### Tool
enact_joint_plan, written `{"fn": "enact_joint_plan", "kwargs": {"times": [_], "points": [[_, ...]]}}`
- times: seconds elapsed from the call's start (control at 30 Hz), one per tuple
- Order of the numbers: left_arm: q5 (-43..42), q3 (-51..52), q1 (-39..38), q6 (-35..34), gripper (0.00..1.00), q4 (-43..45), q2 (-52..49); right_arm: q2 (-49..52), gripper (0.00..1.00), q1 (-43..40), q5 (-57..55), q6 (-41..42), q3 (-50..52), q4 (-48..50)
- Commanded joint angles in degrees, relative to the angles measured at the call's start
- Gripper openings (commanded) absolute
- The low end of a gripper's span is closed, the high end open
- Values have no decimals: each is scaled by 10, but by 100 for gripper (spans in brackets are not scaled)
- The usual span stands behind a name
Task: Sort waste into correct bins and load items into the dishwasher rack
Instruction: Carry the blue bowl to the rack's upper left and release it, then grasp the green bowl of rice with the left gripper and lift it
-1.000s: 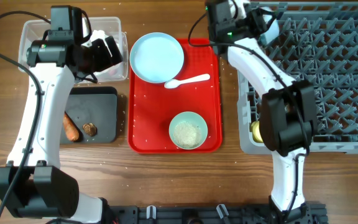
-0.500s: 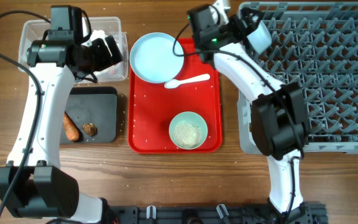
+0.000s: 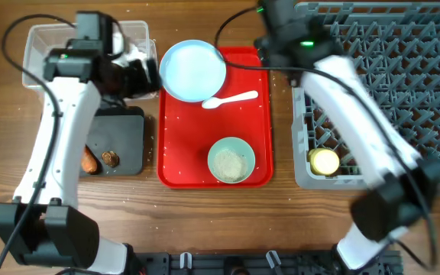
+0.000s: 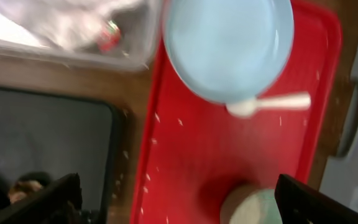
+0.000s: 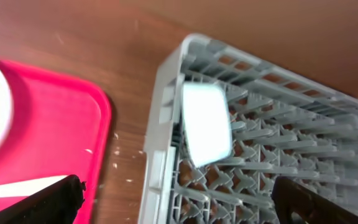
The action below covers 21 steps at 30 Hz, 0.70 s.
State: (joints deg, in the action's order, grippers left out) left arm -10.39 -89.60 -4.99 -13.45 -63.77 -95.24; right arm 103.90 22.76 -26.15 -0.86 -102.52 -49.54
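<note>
Next, my left gripper pours the rice into the black tray (image 3: 127,142) before the bowl goes in the rack, because the bowl on the red tray (image 3: 231,163) has rice in it.
My left gripper (image 3: 140,74) (image 4: 182,205) is open and empty above the gap between the black tray (image 3: 124,130) (image 4: 42,137) and the red tray. The pale blue plate (image 3: 193,70) (image 4: 229,43), white spoon (image 3: 231,99) (image 4: 269,104) and a pale blue bowl of rice (image 3: 231,159) (image 4: 253,210) lie on the red tray. My right gripper (image 3: 285,42) (image 5: 182,199) is open and empty over the rack's (image 3: 403,92) (image 5: 166,106) far left corner. A second pale blue bowl (image 5: 207,124) stands on edge there. The yellow cup (image 3: 325,160) sits in the rack.
The carrot piece (image 3: 88,159) and brown scrap (image 3: 111,158) (image 4: 23,186) lie in the black tray. White tissue (image 4: 61,18) lies in the clear tub (image 3: 40,42). Rice grains dot the red tray (image 3: 178,153) (image 5: 55,112) and the table.
My right gripper held the second bowl over the rack; the bowl now stands in the rack's corner and the gripper is empty. My left gripper has shifted slightly right.
</note>
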Motion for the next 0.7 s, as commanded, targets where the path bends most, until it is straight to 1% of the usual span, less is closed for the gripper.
{"fn": "enact_joint_plan", "kwargs": {"times": [0.0, 0.1, 0.2, 0.33, 0.37, 0.4, 0.53, 0.6, 0.63, 0.67], "points": [[-27, -4, -86, 80, 100, -47, -3, -112, 100, -56, 112, 59, -6, -16], [-26, -2, -169, 121, 98, -70, -5, -163, 100, -115, 130, 65, -6, -33], [-24, 12, -268, 157, 91, -62, -6, -181, 99, -182, 172, 74, -6, -63], [-15, 53, -370, 160, 83, -9, -31, -178, 84, -260, 216, 68, 12, -108], [-15, 63, -390, 160, 81, 12, -48, -178, 76, -272, 220, 68, 18, -111], [-15, 65, -398, 160, 79, 19, -58, -178, 73, -278, 222, 68, 21, -113], [-16, 68, -426, 160, 72, 43, -128, -178, 73, -285, 222, 68, 28, -115], [-16, 68, -436, 160, 69, 48, -145, -178, 73, -285, 222, 68, 28, -115], [-15, 68, -439, 160, 66, 52, -152, -178, 73, -285, 222, 69, 28, -115], [-13, 68, -442, 160, 59, 56, -165, -178, 72, -285, 222, 69, 28, -118]]}}
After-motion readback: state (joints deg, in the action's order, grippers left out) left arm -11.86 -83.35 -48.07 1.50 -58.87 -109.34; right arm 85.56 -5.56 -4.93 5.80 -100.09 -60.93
